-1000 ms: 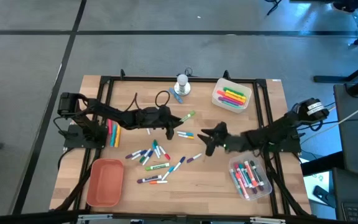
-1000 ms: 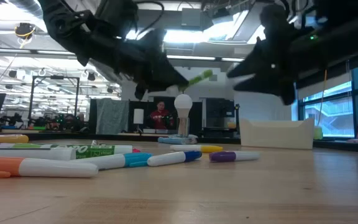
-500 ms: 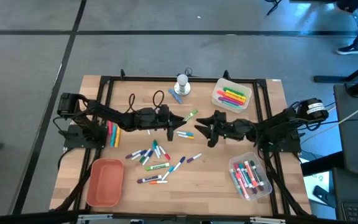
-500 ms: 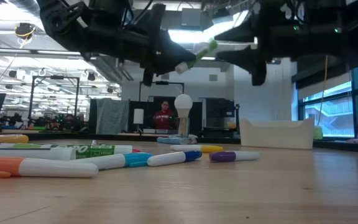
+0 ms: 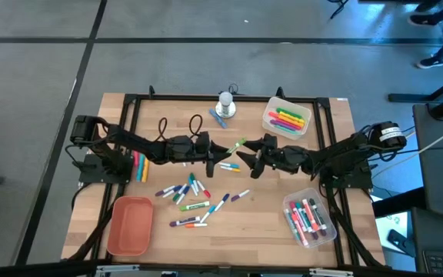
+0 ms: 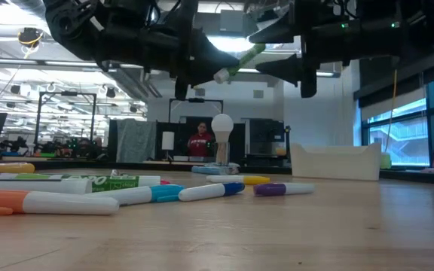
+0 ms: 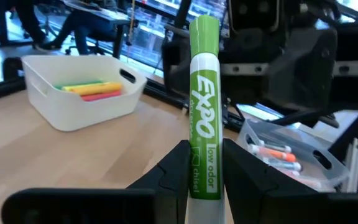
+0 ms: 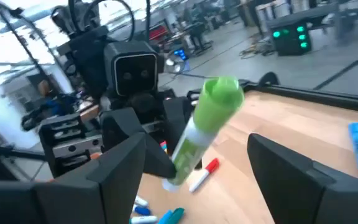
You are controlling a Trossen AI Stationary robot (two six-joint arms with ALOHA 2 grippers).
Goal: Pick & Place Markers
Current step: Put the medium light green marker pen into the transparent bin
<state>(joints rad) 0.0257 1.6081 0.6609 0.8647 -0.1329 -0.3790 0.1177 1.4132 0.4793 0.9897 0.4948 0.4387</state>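
My left gripper is holding the marker far from the clear bin point(image 5: 310, 218). My right gripper should therefore grab it by its green cap point(image 5: 241, 141) and bring it there.
A white-barrelled marker point(image 7: 204, 118) with a green cap point(image 7: 204, 31) sits in my left gripper point(image 7: 205, 180), which is shut on it above the table's middle point(image 5: 215, 152). The marker point(image 5: 234, 146) points toward my right gripper point(image 5: 250, 159). That gripper point(image 8: 197, 146) is open, with one finger on either side of the cap end point(image 8: 220, 93) and touching nothing. In the low view the marker point(image 6: 238, 64) hangs high over the table. Many other markers point(image 5: 193, 196) lie loose on the wood. My left gripper pinches the marker's white barrel point(image 7: 199, 177) between its two fingers, on the half away from the cap. The fingers come level from the table's left and lie along the marker. It is lifted clear and sticks out past the fingertips, cap end slanting upward.
A white bin point(image 5: 287, 119) of bright markers stands at the far right, and a clear bin point(image 5: 310, 219) of markers at the near right. An orange tray point(image 5: 129, 225) sits near left. A silver-white knob object point(image 5: 225, 104) stands at the far edge. A person point(image 6: 196, 141) shows far behind.
My right gripper has moved toward the table's left and up, closing in on the marker until its open fingers flank the cap end. My left gripper has raised the marker a little, staying shut on it.
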